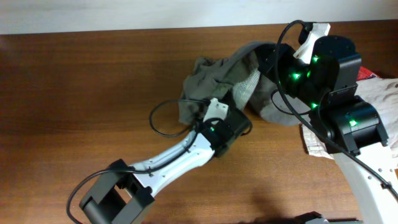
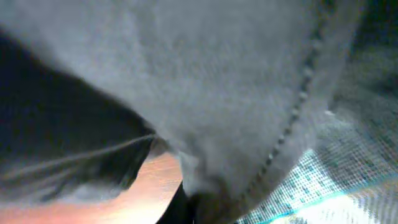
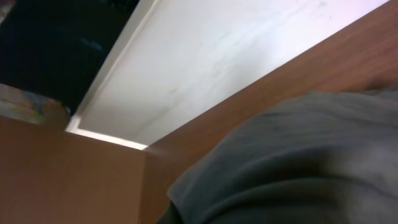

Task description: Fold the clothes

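My left gripper's fingers are holding the shorts' stitched edge [image 2: 249, 182], so I keep pulling toward the open wood [image 1: 127, 46] by the white wall until the shorts spread out.
The olive-grey shorts [image 1: 208, 78] lie bunched at the table's middle back, with one edge lifted to the right. My right gripper [image 1: 264, 62] is at that lifted edge; the waistband drapes over it and hides the fingers. My left gripper [image 1: 242, 127] is at the shorts' front edge, with cloth running into it. In the left wrist view the shorts [image 2: 217, 81] fill the frame, showing a stitched seam and pale mesh pocket lining [image 2: 336, 180]. In the right wrist view the shorts [image 3: 298, 162] cover the lower right and hide the jaws.
Paler beige shorts [image 1: 382, 93] lie at the right under the right arm, and a red T-shirt's corner [image 1: 368, 73] shows beside them. A black cable [image 1: 163, 121] loops off the left arm. The brown wooden table [image 1: 81, 93] runs to a white wall [image 3: 205, 62] at the back.
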Controlling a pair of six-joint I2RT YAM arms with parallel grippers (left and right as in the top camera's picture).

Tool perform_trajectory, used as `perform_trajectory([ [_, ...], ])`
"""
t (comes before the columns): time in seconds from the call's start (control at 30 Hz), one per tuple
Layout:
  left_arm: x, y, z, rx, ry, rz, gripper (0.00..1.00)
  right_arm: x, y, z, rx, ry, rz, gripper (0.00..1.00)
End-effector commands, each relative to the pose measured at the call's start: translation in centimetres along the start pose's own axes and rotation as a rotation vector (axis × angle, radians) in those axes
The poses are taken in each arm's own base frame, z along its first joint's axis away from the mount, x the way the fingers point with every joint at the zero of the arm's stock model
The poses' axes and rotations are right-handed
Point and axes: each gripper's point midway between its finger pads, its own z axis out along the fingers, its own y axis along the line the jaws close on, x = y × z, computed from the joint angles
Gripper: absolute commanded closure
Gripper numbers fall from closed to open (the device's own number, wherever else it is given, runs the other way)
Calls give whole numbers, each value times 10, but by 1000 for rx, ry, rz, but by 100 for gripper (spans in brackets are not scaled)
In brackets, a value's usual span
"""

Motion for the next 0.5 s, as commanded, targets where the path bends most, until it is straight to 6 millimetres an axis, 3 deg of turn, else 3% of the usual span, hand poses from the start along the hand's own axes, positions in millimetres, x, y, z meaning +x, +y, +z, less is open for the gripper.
perform_trajectory([
  [0.0,-33,44,-18,-127,-55,-42,100,-16,-5,-12,67,-70,-78,96],
  [0.1,-58,83,-36,-192,-76,-56,100,-11,-28,-15,180,-57,-136,96],
  [0.23,-85,132,-46,-223,-97,-131,100,3,-46,-18,251,14,-211,96],
  [0.47,-118,206,-27,-229,-118,-182,98,27,-100,-40,501,120,-236,96],
])
